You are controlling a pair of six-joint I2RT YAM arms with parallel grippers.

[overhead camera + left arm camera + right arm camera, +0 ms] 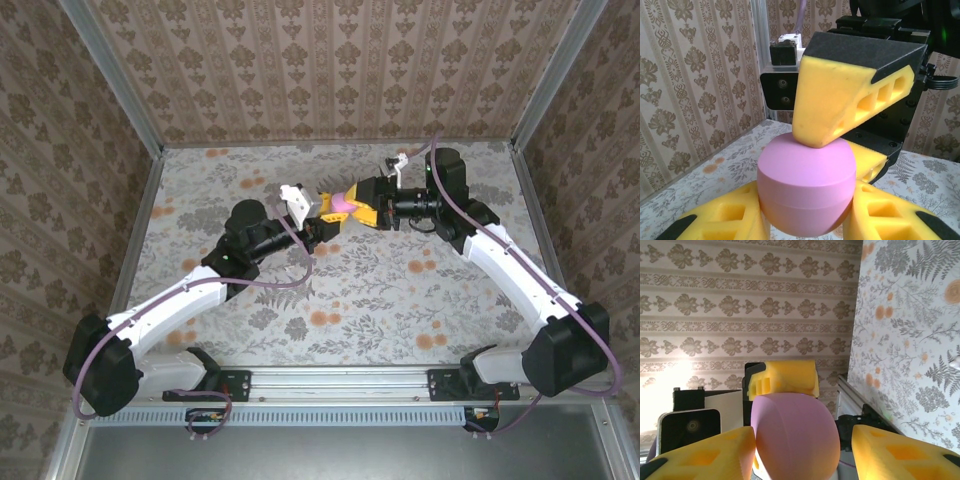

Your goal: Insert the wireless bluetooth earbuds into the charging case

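Note:
My left gripper is closed on the charging case inside my right gripper. My left gripper should open before my right gripper lowers the case onto the cloth.
A round pink charging case, lid closed, hangs above the middle of the table between both arms. My left gripper is shut on the charging case, with a yellow finger pressed on each side of its lower half. My right gripper stands open around the same case. One right finger rests on the lid. In the right wrist view its left finger touches the case, while the other finger stands apart from it. The earbuds are hidden.
The table is covered with a grey cloth printed with leaves and orange flowers. Wallpapered walls close it in on three sides, with metal frame posts at the corners. A metal rail runs along the near edge.

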